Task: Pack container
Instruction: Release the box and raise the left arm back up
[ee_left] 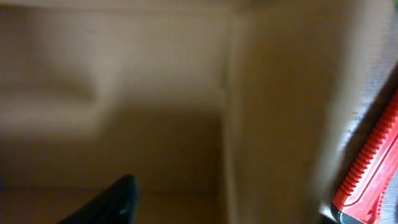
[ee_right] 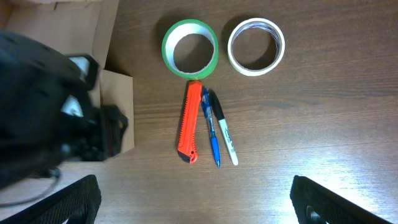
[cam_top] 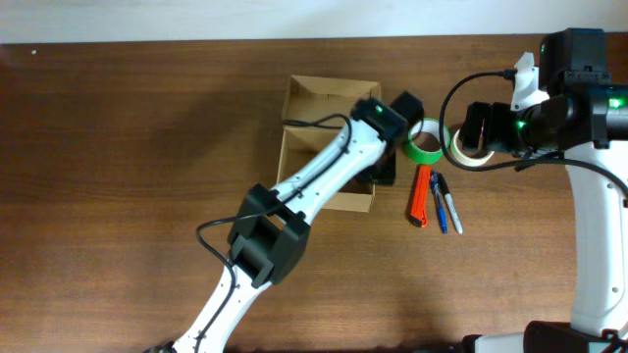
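Observation:
My left gripper should pull clear because my left arm blocks the open container (cam_top: 300, 152), and my right gripper should grab the green tape roll (cam_top: 421, 156) and pack it first.
The tan cardboard container (cam_top: 329, 93) stands open at mid table. My left gripper (cam_top: 385, 169) is down at its right wall. The left wrist view shows only the blurred box interior (ee_left: 155, 93), one black finger (ee_left: 115, 202) and the red cutter (ee_left: 370, 168) outside the wall; the other finger is hidden. My right gripper (cam_top: 473, 132) hovers over the white tape roll (cam_top: 459, 152). In the right wrist view it is wide open and empty (ee_right: 196, 199), high above the table. The box also shows there (ee_right: 118, 93).
Right of the box lie a green tape roll (ee_right: 166, 50), a white tape roll (ee_right: 231, 48), a red cutter (ee_right: 189, 121), a blue pen (ee_right: 211, 127) and a white marker (ee_right: 225, 134). The left arm (cam_top: 294, 196) crosses the box's front edge.

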